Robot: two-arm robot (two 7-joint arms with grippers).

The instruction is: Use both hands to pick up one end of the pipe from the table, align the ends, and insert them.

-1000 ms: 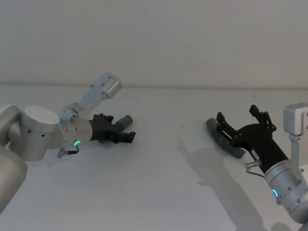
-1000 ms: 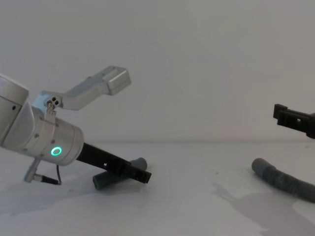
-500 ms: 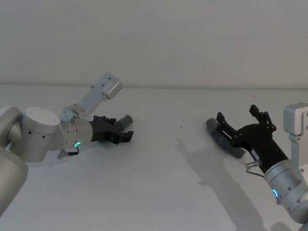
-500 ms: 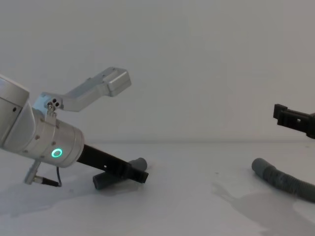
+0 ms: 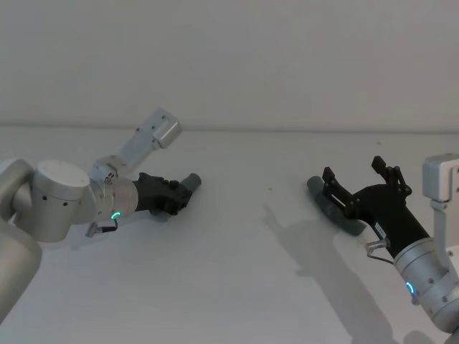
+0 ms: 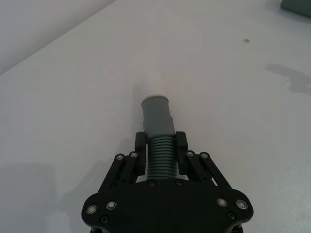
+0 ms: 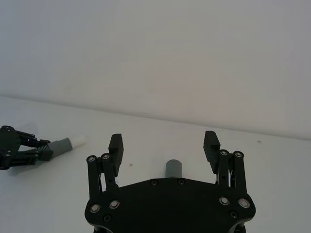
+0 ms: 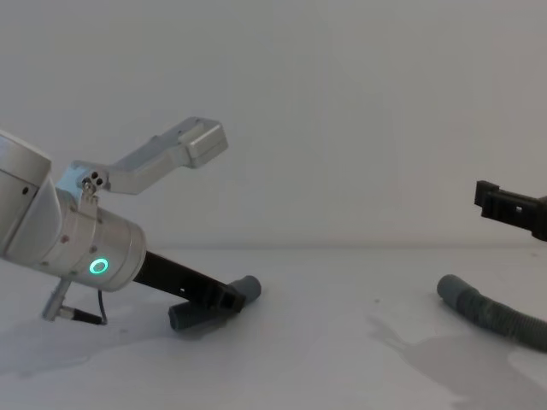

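Observation:
My gripper is going to push the longer pipe, curved along its ribbed part [image 8: 506, 321], onto the pale tip, so its smooth cuff [image 8: 455, 292] will tilt slightly at the ribs.
The short grey ribbed pipe [image 6: 159, 155] lies low on the white table [image 5: 229, 287], and my left gripper [image 6: 161, 143] is shut on its ribbed part. Its smooth cuff [image 5: 191, 181] with a pale tip [image 7: 77, 141] sticks out past the fingers. From the chest, the left gripper [image 8: 224, 297] slopes down onto the short pipe [image 8: 246, 289]. My right gripper [image 5: 353, 170] hangs open above the end of the longer curved pipe [image 5: 331, 208]; that cuff [image 7: 173, 169] sits between and below the spread fingers. The longer pipe [image 8: 483, 312] rests on the table at the right.
The left arm's silver camera bracket [image 5: 159, 127] juts up behind the left gripper. The white table stretches bare between the two pipe pieces, with a small dark speck [image 5: 270, 190] near the middle. A plain wall [image 5: 229, 57] closes the back.
The left gripper's fingers, spread around the short pipe a second ago, have closed onto it. The right gripper and the longer pipe have not moved.

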